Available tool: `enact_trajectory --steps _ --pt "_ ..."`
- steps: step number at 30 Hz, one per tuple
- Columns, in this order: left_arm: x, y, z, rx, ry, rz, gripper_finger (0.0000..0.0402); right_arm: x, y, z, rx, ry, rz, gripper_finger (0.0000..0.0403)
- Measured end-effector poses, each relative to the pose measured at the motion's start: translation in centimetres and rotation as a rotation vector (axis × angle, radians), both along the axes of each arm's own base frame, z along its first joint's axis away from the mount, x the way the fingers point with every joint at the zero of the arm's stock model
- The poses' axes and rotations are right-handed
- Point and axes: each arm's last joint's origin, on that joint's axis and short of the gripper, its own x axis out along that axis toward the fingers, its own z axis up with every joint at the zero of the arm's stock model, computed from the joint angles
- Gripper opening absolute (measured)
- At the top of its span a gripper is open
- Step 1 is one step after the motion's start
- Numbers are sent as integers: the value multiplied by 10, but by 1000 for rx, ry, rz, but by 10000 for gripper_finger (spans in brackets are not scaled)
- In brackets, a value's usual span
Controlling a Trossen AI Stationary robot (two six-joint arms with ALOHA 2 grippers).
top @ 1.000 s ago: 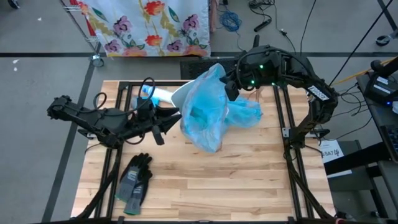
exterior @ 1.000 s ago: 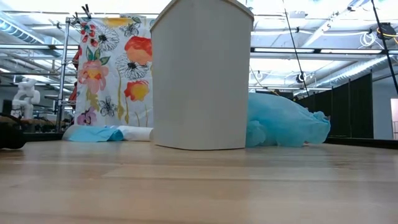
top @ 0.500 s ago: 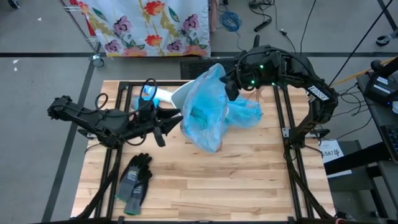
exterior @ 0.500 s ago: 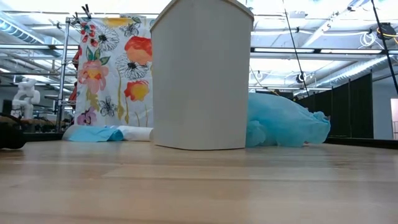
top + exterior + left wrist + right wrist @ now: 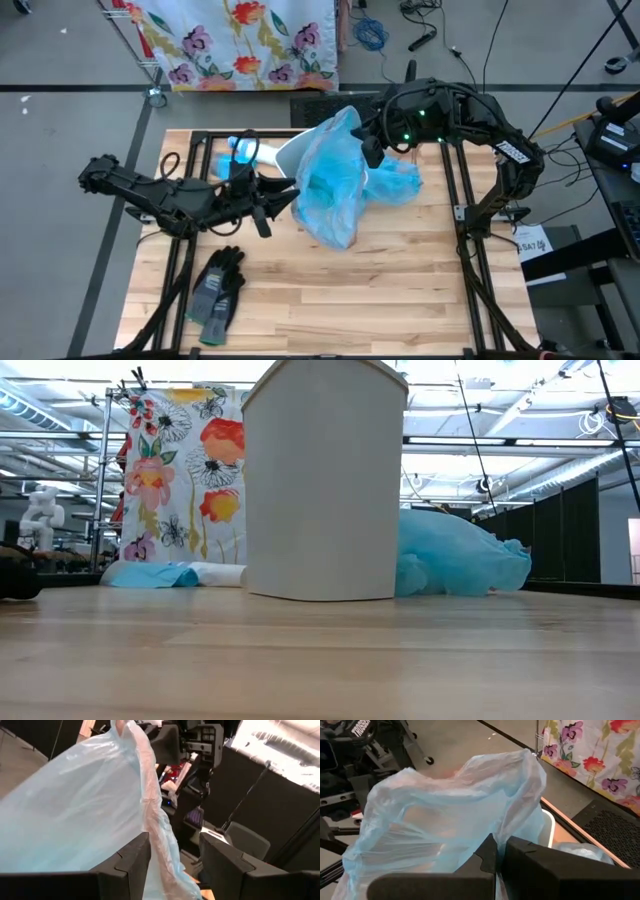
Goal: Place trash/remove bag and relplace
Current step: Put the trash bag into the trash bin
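My left gripper should grab the blue bag's near edge and spread it at the bin's far corner, because that corner is uncovered while my left gripper's fingers are on either side of that edge.
A thin blue bag is spread in the air over the white bin, which stands on the table. My right gripper is shut on the bag at its far right side. My left gripper is open and level at the bag's left side. In the left wrist view the bag's edge runs between its two fingers. A second, stuffed blue bag lies on the table right of the bin. The trash is out of view. My right gripper pinches a gathered part of the blue bag's film between its two shut fingers, slanting down from the table's far right. The bag fans out from the fingers and is lifted over the bin. My left gripper's fingers flank the bag's edge; whether they touch it, I cannot tell.
A pair of dark grey gloves lies near the table's front left. A white tube-shaped bottle and folded blue film lie left of the bin. A flowered cloth hangs beyond the far edge. Bare wood lies at the front.
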Motion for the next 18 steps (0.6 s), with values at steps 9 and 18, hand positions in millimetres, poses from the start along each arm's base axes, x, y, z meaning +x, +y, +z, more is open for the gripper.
enact_trajectory --steps 9,18 --pt "-1 1 -17 -81 123 26 173 0 2 0 -8 -1 6 0" --pt "-5 -10 -23 -132 159 6 173 0 1 0 -21 8 9 0"
